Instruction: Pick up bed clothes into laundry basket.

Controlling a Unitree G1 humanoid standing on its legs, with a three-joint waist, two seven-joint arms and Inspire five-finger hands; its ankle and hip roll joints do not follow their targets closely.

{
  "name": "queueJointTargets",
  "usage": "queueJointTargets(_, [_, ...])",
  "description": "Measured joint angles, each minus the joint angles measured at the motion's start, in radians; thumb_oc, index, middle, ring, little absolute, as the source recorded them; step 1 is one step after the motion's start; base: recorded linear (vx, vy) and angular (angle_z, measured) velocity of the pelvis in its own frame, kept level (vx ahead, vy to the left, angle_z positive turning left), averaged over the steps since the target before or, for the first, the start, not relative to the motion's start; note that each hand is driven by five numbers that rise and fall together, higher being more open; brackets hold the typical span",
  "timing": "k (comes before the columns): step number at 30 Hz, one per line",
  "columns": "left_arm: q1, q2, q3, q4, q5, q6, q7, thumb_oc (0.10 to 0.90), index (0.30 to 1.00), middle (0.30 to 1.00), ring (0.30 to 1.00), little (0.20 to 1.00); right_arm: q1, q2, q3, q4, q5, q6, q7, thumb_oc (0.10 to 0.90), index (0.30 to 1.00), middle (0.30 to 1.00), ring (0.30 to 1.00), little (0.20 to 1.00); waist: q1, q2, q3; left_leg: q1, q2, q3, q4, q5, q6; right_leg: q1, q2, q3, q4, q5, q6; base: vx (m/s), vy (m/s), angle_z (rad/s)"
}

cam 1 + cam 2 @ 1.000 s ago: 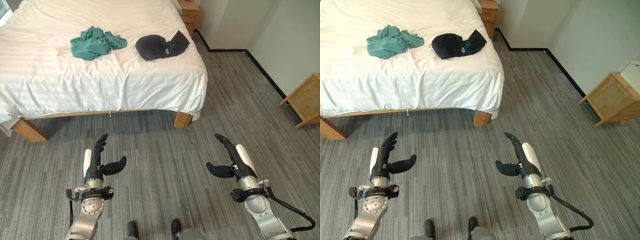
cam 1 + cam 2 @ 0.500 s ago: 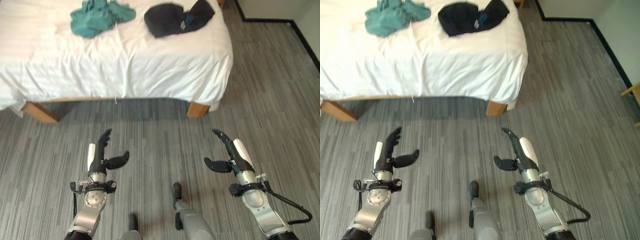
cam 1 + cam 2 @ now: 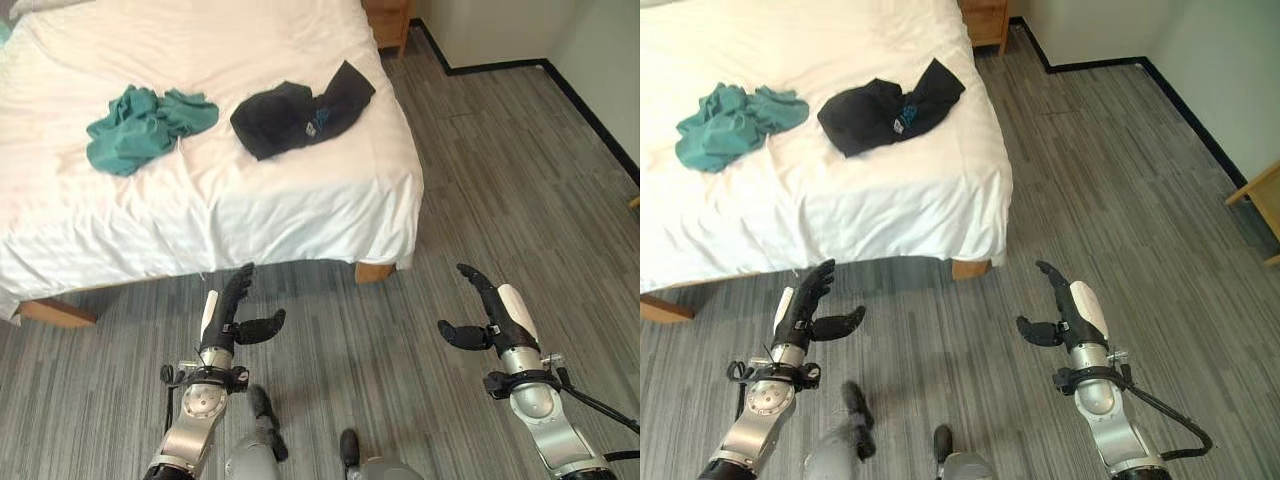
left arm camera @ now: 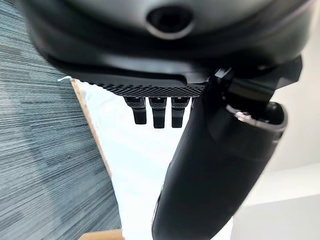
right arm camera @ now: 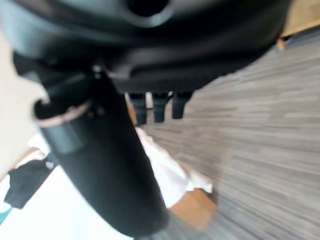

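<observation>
I expect the black garment [image 3: 280,118] to hang down in a long loose flap when I carry it, because it lies loosely bunched with an end stretched out [image 3: 346,97].
Two garments lie on the white bed [image 3: 300,200]: a crumpled teal garment [image 3: 140,125] at the left and a black garment [image 3: 300,110] to its right, near the bed's right edge. Both hands hover over the grey floor in front of the bed, well short of the clothes. My left hand [image 3: 225,315] is open, fingers straight, thumb out to the right, just below the bed's front edge. My right hand [image 3: 495,315] is open too, off the bed's right corner, holding nothing. The black garment [image 5: 25,182] also shows past the right hand in its wrist view.
A wooden nightstand [image 3: 388,18] stands at the bed's far right. A wall with black skirting [image 3: 590,110] runs along the right, with a wooden piece of furniture [image 3: 1260,205] at its foot. Wooden bed legs [image 3: 375,270] show under the sheet. Grey striped floor [image 3: 480,190] lies open right of the bed.
The whole picture has shifted: the camera has tilted and moved, so more of the bed shows now. Both hands keep their open pose in front of the bed.
</observation>
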Motion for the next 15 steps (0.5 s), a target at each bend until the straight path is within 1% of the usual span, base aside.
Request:
queueJointTargets(1, [0.003,-0.006,0.000,0.000,0.001,0.000,0.000,0.800,0.900,0.900,0.900,0.900,0.010,-0.009,0.000,-0.003,-0.010,0.000,0.000,0.800,0.900,0.900,0.900,0.900,0.002,0.007,-0.008,-0.012,-0.005,0.000,0.013,0.005,0.007,0.023,-0.007,0.010,0.000,-0.028,0.019,0.53,0.180,-0.34])
queueJointTargets(2, [0.006,-0.007,0.000,0.001,0.001,0.001,0.000,0.800,0.900,0.900,0.900,0.900,0.019,-0.015,-0.001,-0.004,-0.022,0.000,0.000,0.800,0.900,0.900,0.900,0.900,0.006,0.008,-0.015,-0.012,-0.006,0.000,0.013,0.005,0.008,0.043,-0.011,0.026,0.000,-0.053,0.026,0.36,0.143,-0.34])
queueJointTargets(3, [0.010,-0.010,-0.001,0.000,0.001,0.001,0.000,0.800,0.900,0.900,0.900,0.900,0.031,-0.023,-0.003,-0.006,-0.031,0.001,0.000,0.800,0.900,0.900,0.900,0.900,0.005,0.022,-0.025,-0.006,-0.007,0.010,0.018,0.013,0.029,0.066,-0.013,0.033,0.000,-0.070,0.035,0.57,0.234,-0.30])
queueJointTargets(4, [0.021,-0.013,-0.001,-0.001,0.001,0.001,0.000,0.800,0.900,0.900,0.900,0.900,0.045,-0.023,-0.008,-0.008,-0.038,0.002,0.000,0.800,0.900,0.900,0.900,0.900,0.001,0.027,-0.034,0.005,-0.008,0.014,0.013,0.042,0.056,0.085,-0.021,0.042,0.000,-0.082,0.053,0.66,0.268,-0.30])
queueJointTargets(5, [0.033,-0.012,0.003,0.003,0.003,0.001,0.000,0.800,0.900,0.900,0.900,0.900,0.060,-0.011,-0.006,-0.008,-0.054,0.008,-0.001,0.800,0.900,0.900,0.900,0.900,0.000,-0.001,-0.049,0.021,-0.027,0.043,0.020,0.096,0.099,0.103,-0.060,0.059,0.000,-0.099,0.077,0.79,0.323,-0.32])
queueJointTargets(6, [0.038,-0.010,0.010,0.013,0.003,0.011,0.001,0.800,0.900,0.900,0.900,0.900,0.076,-0.006,0.003,-0.014,-0.102,0.013,-0.002,0.800,0.900,0.900,0.900,0.900,-0.004,-0.042,-0.062,0.042,-0.066,0.088,0.053,0.094,0.123,0.116,-0.117,0.064,0.011,-0.089,0.097,0.73,0.313,-0.26])
queueJointTargets(7, [0.037,-0.008,0.011,0.013,0.004,0.023,0.002,0.800,0.900,0.900,0.900,0.900,0.079,-0.004,0.005,-0.023,-0.140,0.024,-0.005,0.800,0.900,0.900,0.900,0.900,-0.008,-0.053,-0.064,0.055,-0.085,0.093,0.057,0.072,0.151,0.106,-0.130,0.062,0.051,-0.084,0.105,0.60,0.286,-0.08])
queueJointTargets(8, [0.037,-0.003,0.006,0.014,0.013,0.029,0.001,0.800,0.900,0.900,0.900,0.900,0.095,0.002,-0.001,-0.056,-0.196,0.042,-0.021,0.800,0.900,0.900,0.900,0.900,-0.018,-0.056,-0.065,0.093,-0.111,0.086,0.041,0.043,0.169,0.074,-0.147,0.054,0.170,-0.068,0.129,0.37,0.224,0.11])
queueJointTargets(9, [0.039,-0.001,0.000,0.014,0.023,0.029,0.001,0.800,0.900,0.900,0.900,0.900,0.109,0.003,-0.009,-0.078,-0.212,0.043,-0.027,0.800,0.900,0.900,0.900,0.900,-0.021,-0.054,-0.066,0.120,-0.119,0.076,0.027,0.046,0.184,0.059,-0.160,0.058,0.238,-0.072,0.149,0.21,0.150,0.19])
queueJointTargets(10, [0.041,0.006,-0.007,0.012,0.027,0.029,0.003,0.800,0.900,0.900,0.900,0.900,0.125,0.008,-0.015,-0.103,-0.229,0.043,-0.046,0.800,0.900,0.900,0.900,0.900,-0.016,-0.056,-0.075,0.149,-0.135,0.045,0.008,0.032,0.199,0.030,-0.171,0.058,0.312,-0.093,0.163,0.31,0.179,0.15])
queueJointTargets(11, [0.034,0.028,-0.020,0.008,0.032,0.028,0.012,0.800,0.900,0.900,0.900,0.900,0.121,0.009,-0.016,-0.133,-0.254,0.042,-0.072,0.800,0.900,0.900,0.900,0.900,-0.018,-0.060,-0.084,0.179,-0.147,0.031,-0.004,0.023,0.187,-0.026,-0.184,0.077,0.443,-0.079,0.186,0.21,0.109,0.26])
queueJointTargets(12, [0.021,0.043,-0.027,0.007,0.040,0.028,0.014,0.800,0.900,0.900,0.900,0.900,0.114,0.005,-0.021,-0.157,-0.267,0.041,-0.093,0.800,0.900,0.900,0.900,0.900,-0.017,-0.062,-0.086,0.187,-0.158,-0.002,-0.004,0.010,0.202,-0.069,-0.182,0.098,0.513,-0.086,0.191,0.29,0.117,0.40])
queueJointTargets(13, [-0.002,0.066,-0.033,0.014,0.040,0.028,0.025,0.800,0.900,0.900,0.900,0.900,0.057,-0.002,-0.019,-0.164,-0.290,0.042,-0.123,0.800,0.900,0.900,0.900,0.900,-0.028,-0.062,-0.086,0.197,-0.162,-0.030,-0.004,-0.002,0.197,-0.157,-0.177,0.137,0.621,-0.104,0.212,0.13,0.009,0.45])
queueJointTargets(14, [-0.013,0.075,-0.033,0.017,0.041,0.028,0.025,0.800,0.900,0.900,0.900,0.900,0.016,-0.003,-0.021,-0.163,-0.299,0.044,-0.141,0.800,0.900,0.900,0.900,0.900,-0.028,-0.057,-0.084,0.201,-0.160,-0.037,-0.003,-0.004,0.200,-0.199,-0.176,0.140,0.642,-0.126,0.213,0.33,-0.001,0.43])
queueJointTargets(15, [-0.028,0.080,-0.035,0.039,0.040,0.027,0.026,0.800,0.900,0.900,0.900,0.900,-0.051,-0.016,-0.014,-0.161,-0.312,0.052,-0.165,0.800,0.900,0.900,0.900,0.900,-0.017,-0.050,-0.080,0.218,-0.156,-0.058,-0.003,-0.017,0.215,-0.265,-0.184,0.135,0.609,-0.145,0.208,0.36,-0.038,0.25])
